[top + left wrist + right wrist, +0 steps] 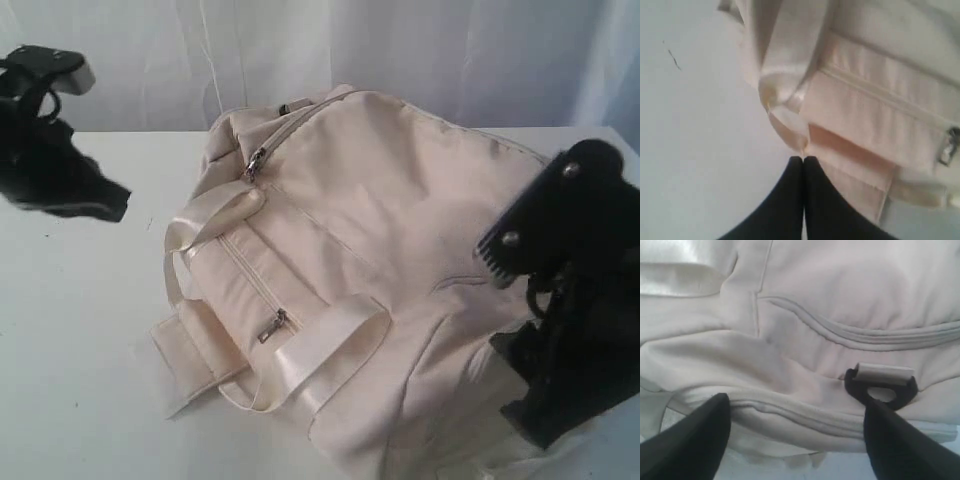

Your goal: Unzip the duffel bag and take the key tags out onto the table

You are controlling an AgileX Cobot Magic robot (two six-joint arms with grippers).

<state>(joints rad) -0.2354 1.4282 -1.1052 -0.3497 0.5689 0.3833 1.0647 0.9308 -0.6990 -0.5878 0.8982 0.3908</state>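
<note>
I expect the whole bag to slide along when my left gripper pulls the duffel bag's slumped end (218, 152), since that end lies loose beside clear tabletop (85, 320).
The cream duffel bag (370, 230) lies on the white table (70, 330) with its zips closed; dark pulls show at the main zip (255, 163) and a front pocket (272, 327). The key tags are out of view. My left gripper (803, 158) is shut with nothing between its fingers. Its tips sit just short of a fold by the bag's satin strap (785, 75), and in the exterior view it hovers left of the bag (105, 200). My right gripper (796, 405) is open over the bag's right end, its fingers either side of a zip seam (805, 412), beside a dark D-ring (882, 390).
A white curtain (400, 50) hangs behind the table. The right arm (570, 300) covers the bag's near right corner. Bare tabletop shows left of and in front of the bag. The front pocket pull (947, 145) shows in the left wrist view.
</note>
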